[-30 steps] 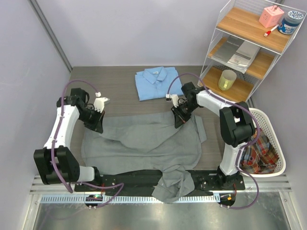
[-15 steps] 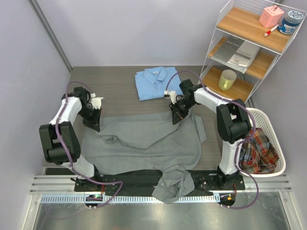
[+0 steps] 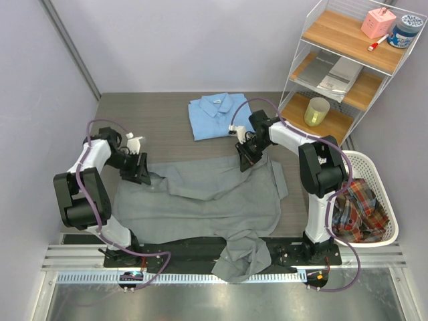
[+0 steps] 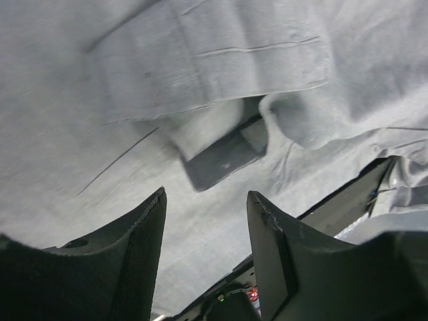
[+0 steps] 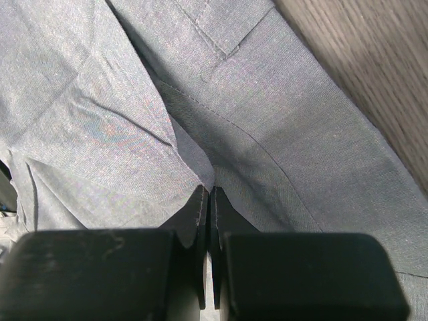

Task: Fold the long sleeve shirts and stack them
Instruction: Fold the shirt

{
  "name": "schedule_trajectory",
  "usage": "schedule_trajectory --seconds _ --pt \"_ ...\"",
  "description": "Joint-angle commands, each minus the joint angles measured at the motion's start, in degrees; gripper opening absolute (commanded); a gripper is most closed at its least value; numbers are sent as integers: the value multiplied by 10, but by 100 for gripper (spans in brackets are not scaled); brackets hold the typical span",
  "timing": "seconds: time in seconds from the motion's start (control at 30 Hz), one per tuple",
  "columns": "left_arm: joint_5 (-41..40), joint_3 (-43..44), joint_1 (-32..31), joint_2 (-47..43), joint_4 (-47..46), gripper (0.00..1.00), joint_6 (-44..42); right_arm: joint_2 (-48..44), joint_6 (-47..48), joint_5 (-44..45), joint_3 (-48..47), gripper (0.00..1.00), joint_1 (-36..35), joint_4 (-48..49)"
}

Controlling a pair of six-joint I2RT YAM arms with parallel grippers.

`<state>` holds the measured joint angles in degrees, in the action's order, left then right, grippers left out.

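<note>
My left gripper and my right gripper should move the shirt outward before they fold the hanging sleeve (image 3: 242, 257), because the grey shirt's near edge (image 3: 175, 239) lies against the black rail.
The grey long sleeve shirt (image 3: 207, 197) lies spread and wrinkled across the table, one part hanging over the near edge. The light blue long sleeve shirt (image 3: 217, 115) rests folded at the back. My left gripper (image 3: 141, 174) stands open over the grey shirt's upper left corner, and the left wrist view shows rumpled grey cloth (image 4: 221, 80) beneath its empty jaws (image 4: 206, 204). At the shirt's upper right edge my right gripper (image 3: 245, 162) is shut, pinching a raised fold of the grey cloth (image 5: 200, 144) at its fingertips (image 5: 212, 192).
A wire shelf (image 3: 297, 63) stands at the back right, holding a yellow cup (image 3: 317, 111), papers, a pink box and a jar. A white basket (image 3: 378, 184) with plaid cloth (image 3: 361, 215) sits at the right. The black arm-base rail (image 3: 187, 249) lines the near edge.
My left gripper has opened and let go of the grey shirt's upper left corner, which now lies on the table. The right gripper shifted slightly towards the back, still shut.
</note>
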<state>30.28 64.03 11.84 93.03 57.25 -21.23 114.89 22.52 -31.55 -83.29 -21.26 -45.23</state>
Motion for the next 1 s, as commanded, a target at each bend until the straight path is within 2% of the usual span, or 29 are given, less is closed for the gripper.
schedule_trajectory --seconds 0.0,0.13,0.37,0.5,0.53,0.6,0.63,0.7,0.87,0.97 --pt "84 -4 -5 3 -9 53 -21 -2 1 7 -16 5 -3 8" --pt "96 16 -10 57 6 54 -26 -3 5 9 -17 5 -3 0" --pt "65 18 -17 87 -9 55 -29 -2 6 7 -15 5 -3 -2" --pt "74 25 -18 98 -14 52 -30 -3 6 7 -12 5 -4 -2" --pt "81 28 -19 101 -7 42 -35 -3 6 6 -13 5 -4 -3" --pt "97 39 -19 107 7 28 -41 -4 7 7 -12 5 -3 -3" --pt "100 44 -19 109 30 13 -50 -4 6 6 -12 6 -4 -3" --pt "96 65 -18 113 66 1 -52 -5 6 7 -14 5 -4 -5" --pt "36 113 2 112 187 0 -24 -17 10 12 -14 6 -9 -13" --pt "-10 131 22 104 218 0 -13 -25 16 12 -12 6 -12 -19"
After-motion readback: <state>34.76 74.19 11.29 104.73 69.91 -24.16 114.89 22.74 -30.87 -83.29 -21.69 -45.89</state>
